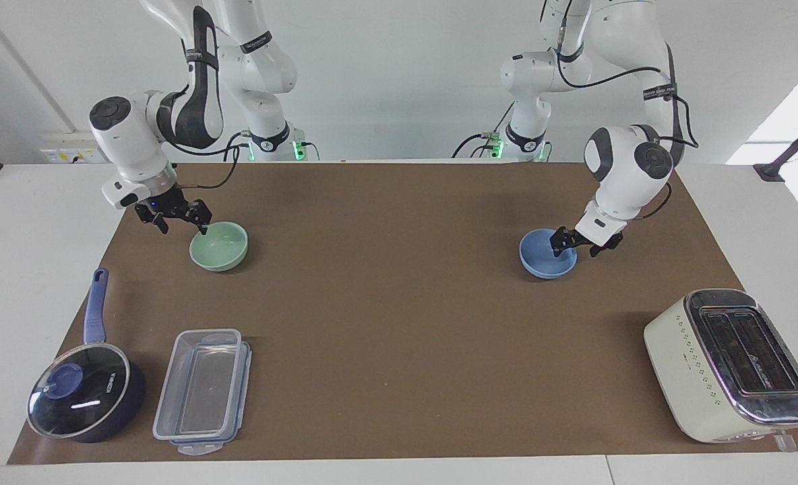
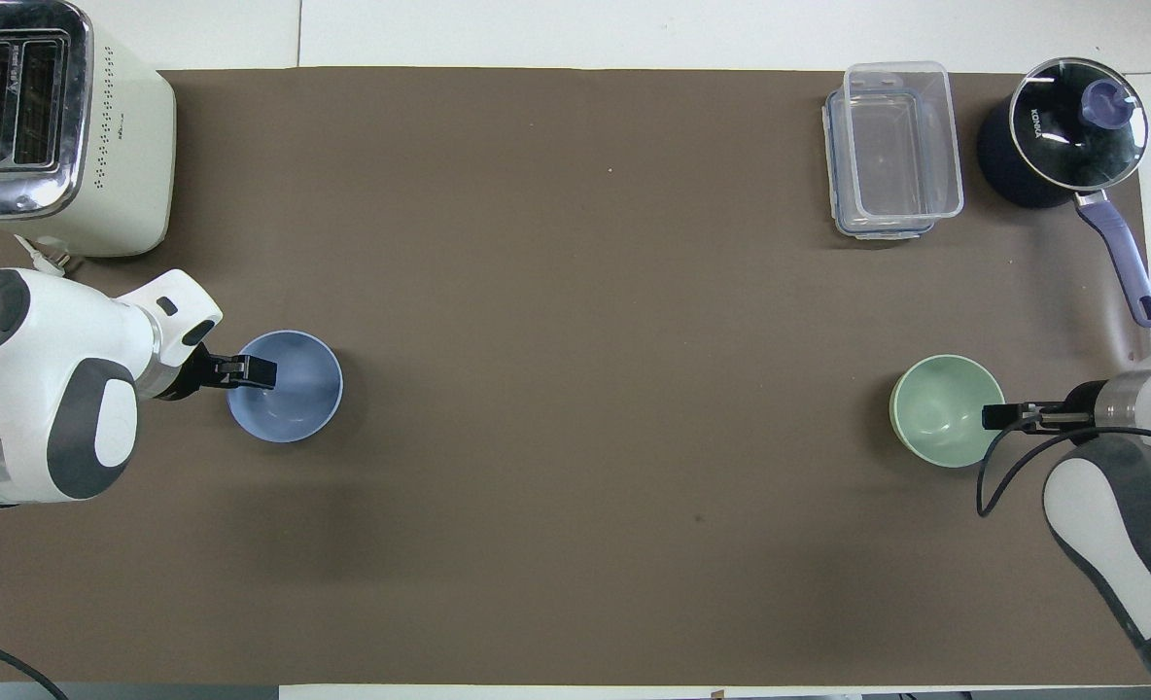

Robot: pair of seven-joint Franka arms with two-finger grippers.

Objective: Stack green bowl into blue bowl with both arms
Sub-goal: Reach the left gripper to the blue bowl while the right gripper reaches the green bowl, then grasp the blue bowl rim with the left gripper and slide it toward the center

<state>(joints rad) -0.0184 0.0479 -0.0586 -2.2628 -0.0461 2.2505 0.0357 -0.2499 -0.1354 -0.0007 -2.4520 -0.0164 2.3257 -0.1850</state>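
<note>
The green bowl (image 2: 945, 412) should hide the blue bowl from above when I lower it in, because the blue bowl's rim (image 2: 340, 387) is about as wide.
The green bowl (image 1: 222, 249) stands upright on the brown mat toward the right arm's end of the table; it also shows in the overhead view (image 2: 937, 408). My right gripper (image 1: 182, 225) (image 2: 998, 416) is open and low at the bowl's rim, one finger over the inside and one outside. The blue bowl (image 1: 542, 261) (image 2: 296, 397) stands upright toward the left arm's end. My left gripper (image 1: 576, 249) (image 2: 255, 370) is open and low at its rim, straddling the wall in the same way. Both bowls rest on the mat.
A cream toaster (image 1: 729, 367) (image 2: 60, 126) stands farther from the robots than the blue bowl. A clear lidded container (image 1: 203, 391) (image 2: 891, 146) and a dark blue saucepan with glass lid (image 1: 85, 394) (image 2: 1062, 131) stand farther out than the green bowl.
</note>
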